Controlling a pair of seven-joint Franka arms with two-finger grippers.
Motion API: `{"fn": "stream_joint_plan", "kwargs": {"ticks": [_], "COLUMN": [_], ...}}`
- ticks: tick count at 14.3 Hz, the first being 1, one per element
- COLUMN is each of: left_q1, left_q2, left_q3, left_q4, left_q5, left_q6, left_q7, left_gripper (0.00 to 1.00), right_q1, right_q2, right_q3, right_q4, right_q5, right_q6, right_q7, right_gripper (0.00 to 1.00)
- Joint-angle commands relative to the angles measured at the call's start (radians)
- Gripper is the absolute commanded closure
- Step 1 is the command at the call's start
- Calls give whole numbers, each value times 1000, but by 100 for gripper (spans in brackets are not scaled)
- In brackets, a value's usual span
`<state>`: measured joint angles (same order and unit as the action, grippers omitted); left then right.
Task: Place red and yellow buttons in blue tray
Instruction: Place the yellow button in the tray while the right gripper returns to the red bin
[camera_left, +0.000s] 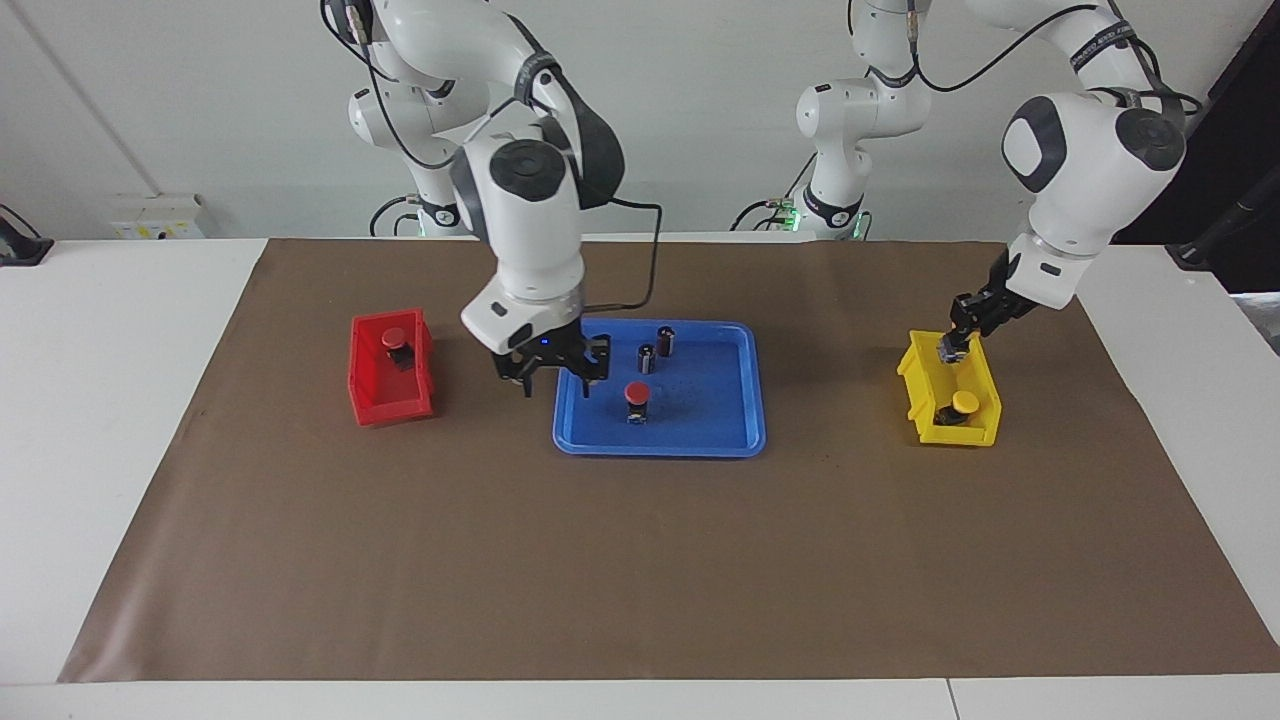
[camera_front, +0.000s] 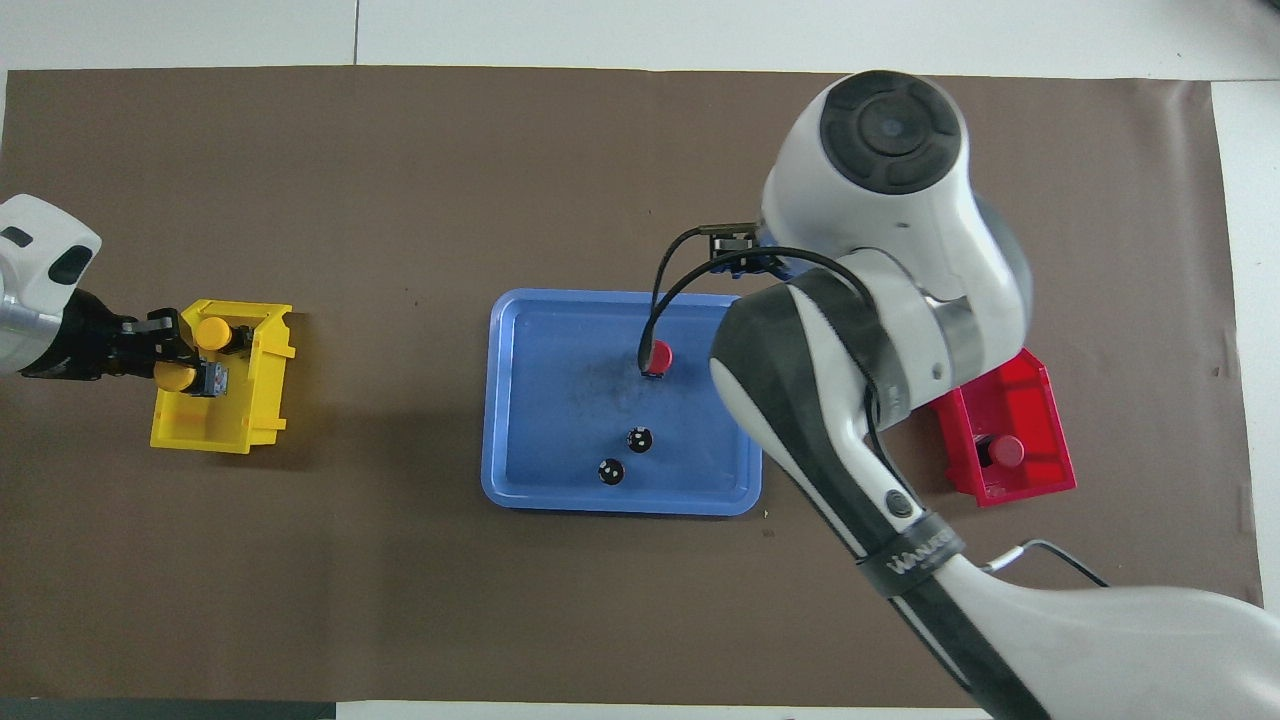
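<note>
I can see a lone red button (camera_front: 1004, 451) on the red bin's clear bottom (camera_front: 1039, 402), so the red bin will be empty when I take that button out.
The blue tray (camera_left: 700, 420) lies mid-table and also shows in the overhead view (camera_front: 545, 400). One red button (camera_left: 636, 397) stands in it, beside two dark capless cylinders (camera_left: 647, 358). My right gripper (camera_left: 557, 385) is open and empty, just above the tray's rim at the right arm's end. A second red button (camera_left: 396, 340) sits in the red bin (camera_left: 385, 395). My left gripper (camera_left: 950, 347) is over the yellow bin (camera_left: 925, 385), shut on a yellow button (camera_front: 176, 377). Another yellow button (camera_left: 964, 403) sits in that bin.
Brown paper (camera_left: 640, 560) covers the table. The red bin is toward the right arm's end and the yellow bin toward the left arm's end. In the overhead view the right arm (camera_front: 880, 300) covers the tray's corner and part of the red bin.
</note>
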<state>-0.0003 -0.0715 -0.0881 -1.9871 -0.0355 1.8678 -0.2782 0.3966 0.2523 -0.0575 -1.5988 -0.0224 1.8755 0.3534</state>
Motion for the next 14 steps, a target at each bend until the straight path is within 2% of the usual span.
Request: {"fn": "stream_joint_plan", "kwargs": {"ticks": [1,2,4,8,11,14], "left_q1": [-20,-21,-20,-44,-95,-95], "left_q2": [30,45,97,171,234,321], "left_q3": [-109,-166,-277,-386,-400,-465], "left_q4": [33,34,59,63,70,122], "left_q5": [-59,-75,-75,-58,-15,107], "left_q6": [17,54,120,206,289,312], "left_q7": [-203,-282,-422,-551,-610,-717], "left_gripper": [98,98,98,98,98,98], "right_q1": [-109,-146,-214,-344,-398,-392], "right_q2": [-206,-259,-313,-387,-412,-426], "right_q3": [15,15,13,13,13,15], "right_q4": [-312,-396,-495,-689,-751,-797], "right_q5": [-1,-1,-1,-1,-1,-1], "right_q6": [71,98,122,275,304,338], "right_q7": [-143,-189,-256,-453,-542,-528], "right_gripper": [21,21,21,23,28,36]}}
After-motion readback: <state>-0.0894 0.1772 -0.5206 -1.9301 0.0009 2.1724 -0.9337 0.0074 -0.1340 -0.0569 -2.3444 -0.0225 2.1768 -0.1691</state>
